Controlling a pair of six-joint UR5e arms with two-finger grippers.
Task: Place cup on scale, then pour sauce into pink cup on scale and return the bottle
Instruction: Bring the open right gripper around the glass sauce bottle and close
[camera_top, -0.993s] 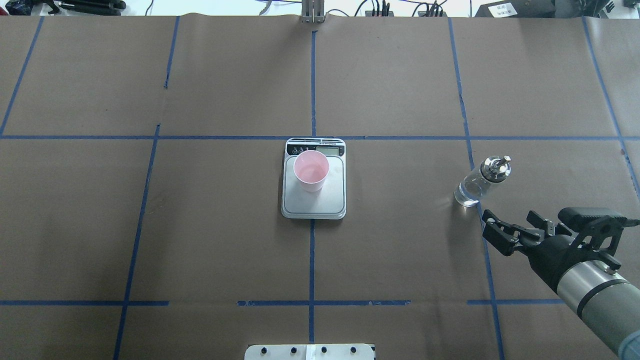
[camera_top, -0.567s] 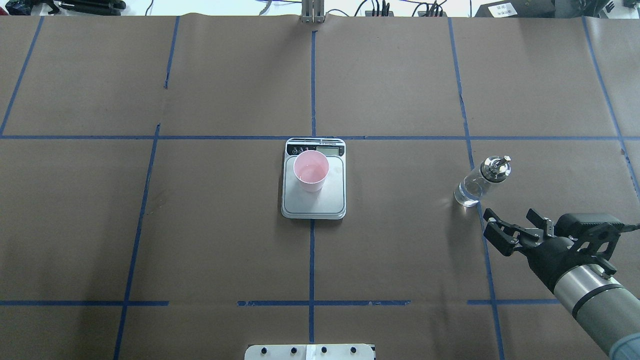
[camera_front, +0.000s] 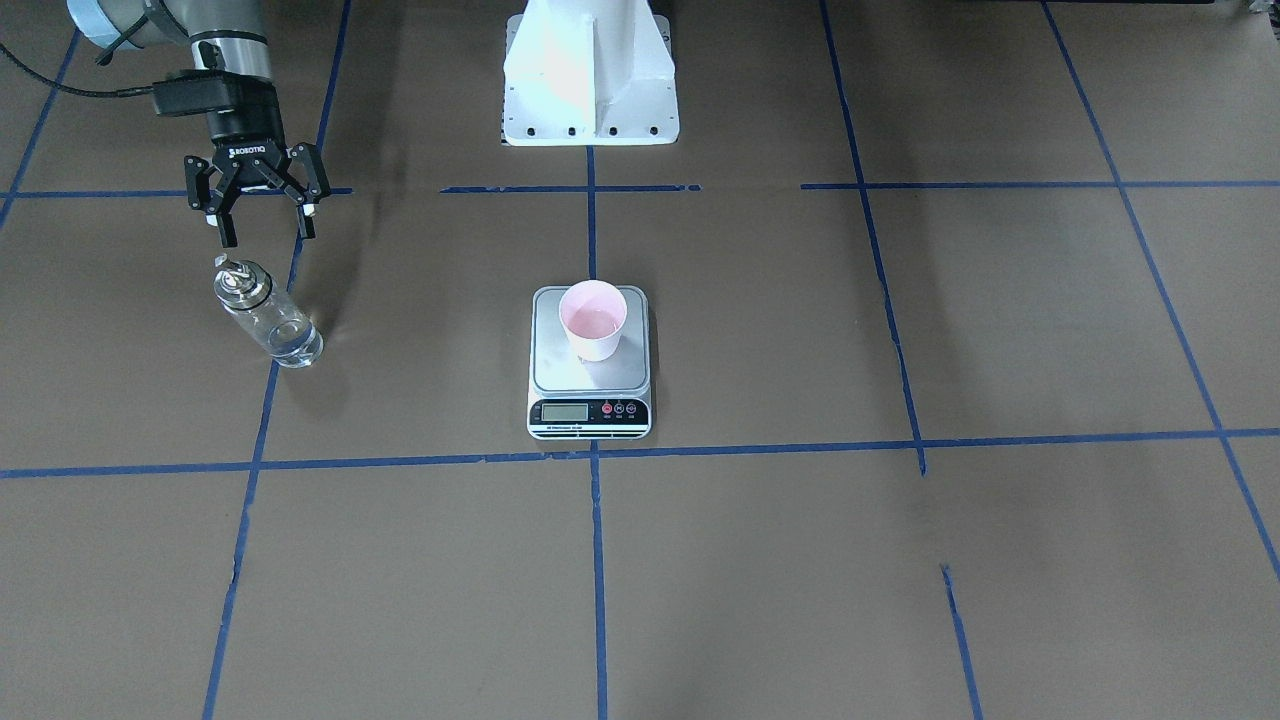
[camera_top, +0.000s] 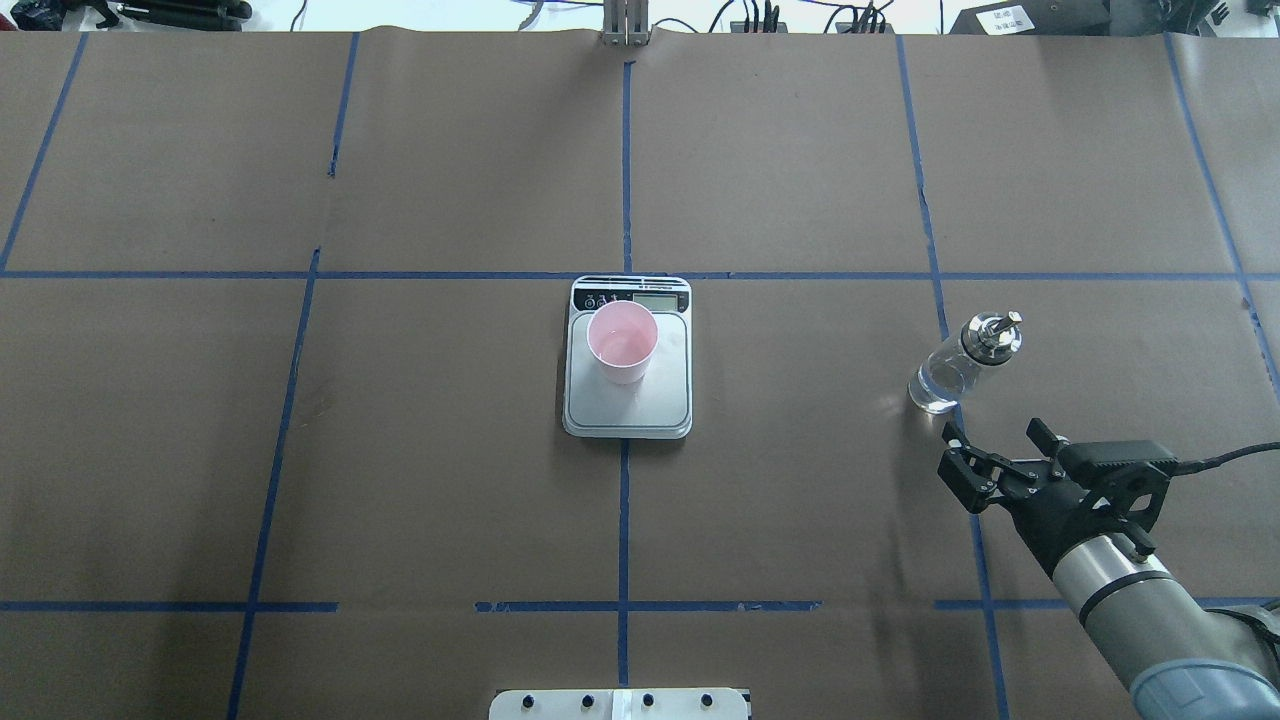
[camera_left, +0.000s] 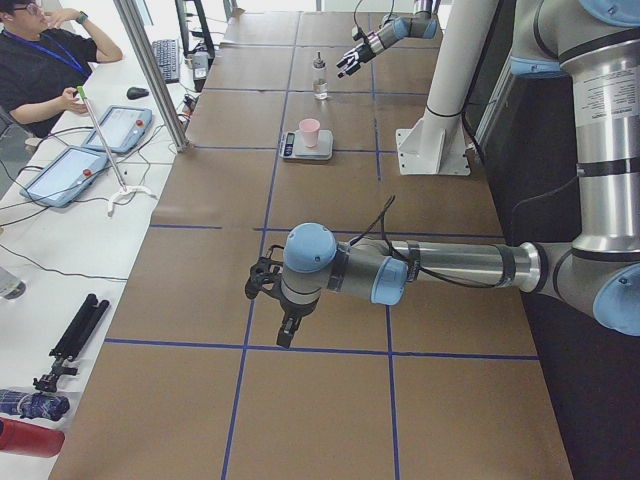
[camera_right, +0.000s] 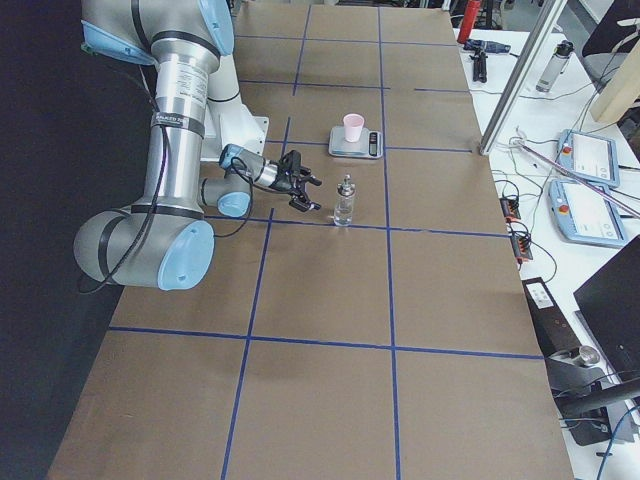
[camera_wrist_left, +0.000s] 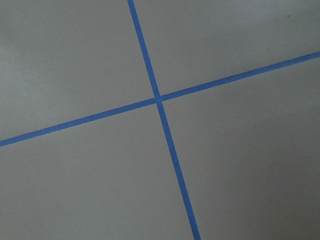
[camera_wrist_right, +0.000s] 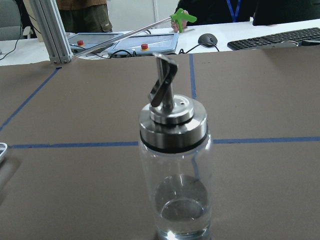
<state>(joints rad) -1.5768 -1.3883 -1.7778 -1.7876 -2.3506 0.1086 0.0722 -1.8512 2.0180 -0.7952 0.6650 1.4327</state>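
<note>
My gripper will get a thin stream from the glass bottle (camera_front: 269, 314) when it tips the bottle nearly flat, because the sauce (camera_front: 292, 341) lies low beneath a narrow metal spout.
The pink cup (camera_top: 622, 343) (camera_front: 593, 320) stands upright on the far half of the scale (camera_top: 630, 412) (camera_front: 560, 372), near its display. The glass bottle (camera_top: 950, 372) (camera_front: 266, 320) (camera_wrist_right: 175, 175) with its metal spout stands on the table to the right, a little clear sauce (camera_wrist_right: 181, 212) at its bottom. My right gripper (camera_top: 992, 437) (camera_front: 265, 236) is open just behind the bottle, on the robot's side, not touching it. My left gripper (camera_left: 270, 295) shows only in the exterior left view, low over bare table; it is open.
Blue tape lines (camera_top: 625, 520) grid the brown table. The white robot base (camera_front: 590, 70) stands behind the scale. Tablets (camera_right: 592, 160) and a keyboard (camera_wrist_right: 275, 37) lie on the side table beyond the far edge, where a person (camera_left: 40, 70) sits.
The right arm has moved lower, its gripper still open near the bottle. Bottle, cup and scale have not moved.
</note>
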